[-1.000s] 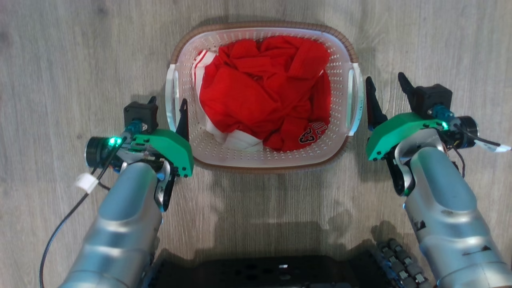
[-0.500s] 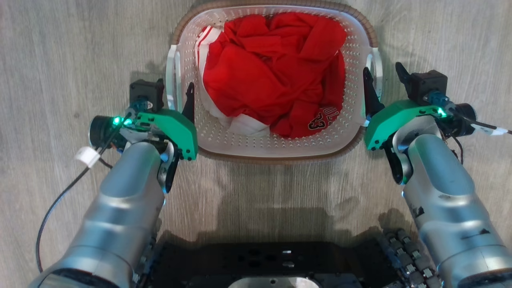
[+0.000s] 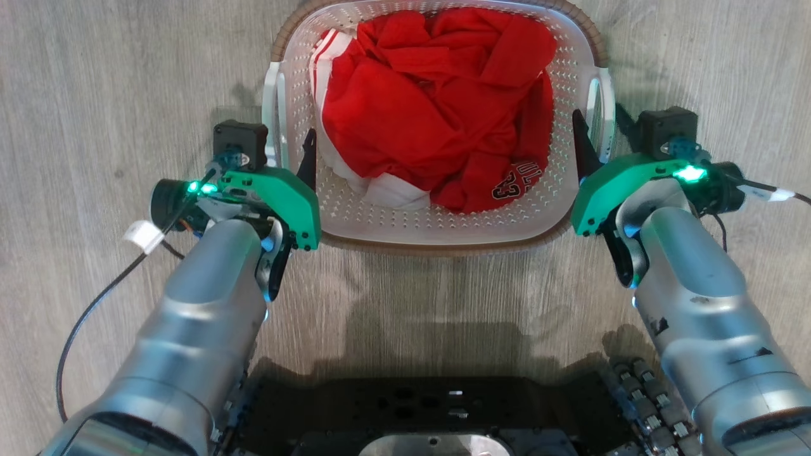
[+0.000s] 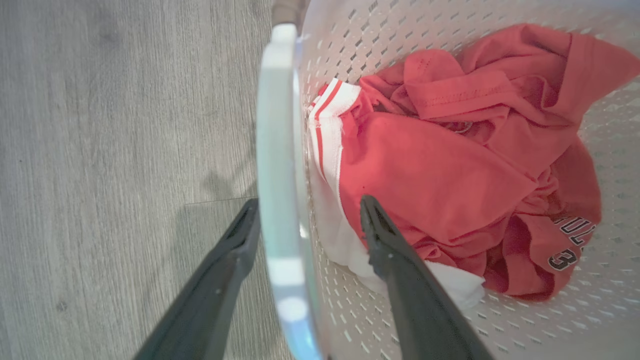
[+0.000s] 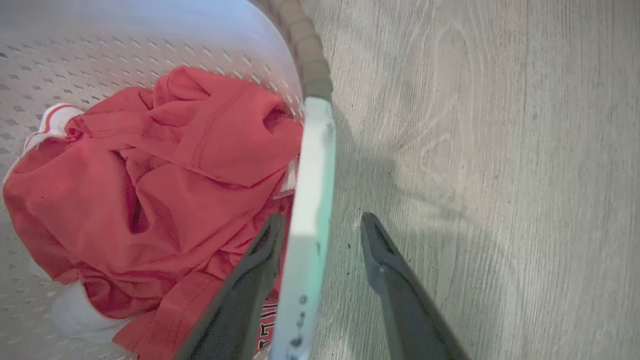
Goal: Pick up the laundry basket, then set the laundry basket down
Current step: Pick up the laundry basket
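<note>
The red clothes (image 3: 441, 110) are bunched up well below the brown rim (image 3: 448, 249), so they will stay in place and come along when the robot lifts the laundry basket.
The laundry basket (image 3: 443, 231) is white and perforated with a brown rim, and stands on the floor holding red clothes (image 3: 431, 107). My left gripper (image 3: 279, 142) is open and straddles the basket's left handle (image 3: 272, 114). In the left wrist view the handle (image 4: 275, 150) runs between the two fingers of the left gripper (image 4: 310, 202), one finger outside and one over the clothes (image 4: 440, 170). My right gripper (image 3: 599, 120) is closing astride the right handle (image 3: 605, 107). In the right wrist view the inner finger of the right gripper (image 5: 324, 218) lies against the handle (image 5: 312, 165), and the outer finger stands apart.
Grey wood-look floor (image 3: 95, 95) surrounds the basket on all sides. My dark wheeled base (image 3: 431, 411) fills the bottom edge, close to the basket's near rim. A black cable (image 3: 95, 304) hangs off the left forearm.
The head camera has tipped, so the basket sits higher in the picture. The right gripper moved from beside the basket to astride its handle and narrowed slightly. The left gripper came down further over its handle.
</note>
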